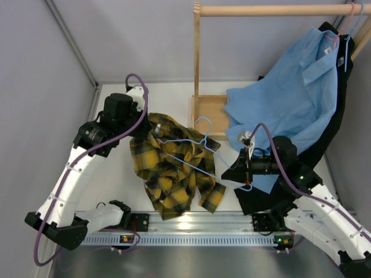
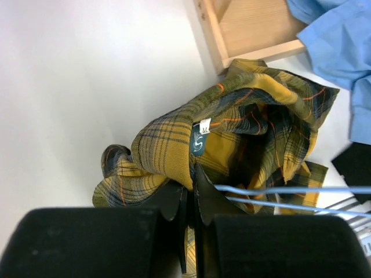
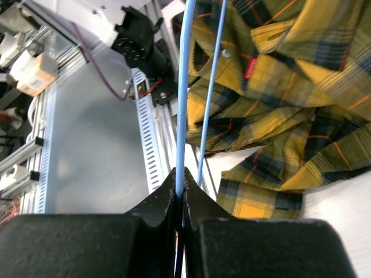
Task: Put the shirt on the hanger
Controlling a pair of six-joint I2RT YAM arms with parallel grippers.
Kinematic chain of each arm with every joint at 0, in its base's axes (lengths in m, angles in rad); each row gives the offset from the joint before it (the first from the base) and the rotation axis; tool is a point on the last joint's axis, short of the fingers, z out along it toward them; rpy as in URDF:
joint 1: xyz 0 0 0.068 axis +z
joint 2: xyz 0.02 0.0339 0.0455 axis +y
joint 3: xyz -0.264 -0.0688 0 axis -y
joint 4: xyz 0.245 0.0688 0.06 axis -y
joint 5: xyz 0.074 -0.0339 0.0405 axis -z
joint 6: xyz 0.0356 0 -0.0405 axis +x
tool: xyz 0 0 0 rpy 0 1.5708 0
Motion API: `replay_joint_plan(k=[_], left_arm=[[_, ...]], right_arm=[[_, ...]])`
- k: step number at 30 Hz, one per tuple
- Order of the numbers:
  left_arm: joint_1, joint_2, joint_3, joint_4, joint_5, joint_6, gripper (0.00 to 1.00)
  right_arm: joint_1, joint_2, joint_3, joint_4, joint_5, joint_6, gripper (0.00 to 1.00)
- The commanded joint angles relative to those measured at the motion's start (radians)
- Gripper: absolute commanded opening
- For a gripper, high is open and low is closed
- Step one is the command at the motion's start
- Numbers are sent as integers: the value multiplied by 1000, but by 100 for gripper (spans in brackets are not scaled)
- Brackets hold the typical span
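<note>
The hanger's end in my right gripper (image 1: 247,188) pokes out of the shirt's collar. Next, my left gripper pulls the collar along the hanger (image 1: 203,141) toward that end.
The yellow and black plaid shirt (image 1: 168,174) lies crumpled on the white table between the arms. The pale blue hanger (image 1: 194,149) is held in the air over it, hook (image 1: 204,121) toward the wooden rack. My left gripper (image 1: 143,130) is shut on the shirt's collar edge by the neck label, as the left wrist view shows (image 2: 191,180), with the hanger wires (image 2: 290,194) just to the right. My right gripper (image 1: 235,172) is shut on the hanger's right end; in the right wrist view (image 3: 181,184) the hanger's wire (image 3: 184,87) runs up from the jaws over the shirt (image 3: 290,87).
A wooden rack with a top rod (image 1: 272,10) and a base frame (image 1: 210,113) stands at the back. A light blue shirt (image 1: 290,92) on a pink hanger (image 1: 346,23) and a black garment (image 1: 327,139) drape at the right. An aluminium rail (image 1: 191,223) runs along the near edge.
</note>
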Motion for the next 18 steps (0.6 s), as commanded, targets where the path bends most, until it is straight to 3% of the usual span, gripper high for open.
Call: replay_joint_plan(k=[1,3,4,8,13,16,18], left_arm=[[0,24,69,-67,-113,63,0],[2,21,95,-54,35,79,0],[2,16,94,-41,204,102,0],[-3,-22,69,15,499,135,0],[-12,-71,78,15,563,162,0],[-18,-77,101,16,585,157,0],[-18,-81,135,15,551,143,0]], right_arm=[[37,-17,39,63,-88,-32,0],[50,4,41,133,-101,-8,0],[53,17,41,168,-111,4,0],[62,104,80,284,-145,37,0],[62,218,130,467,-214,57,0],[66,273,134,586,-129,145,0],[73,300,149,626,7,181,0]])
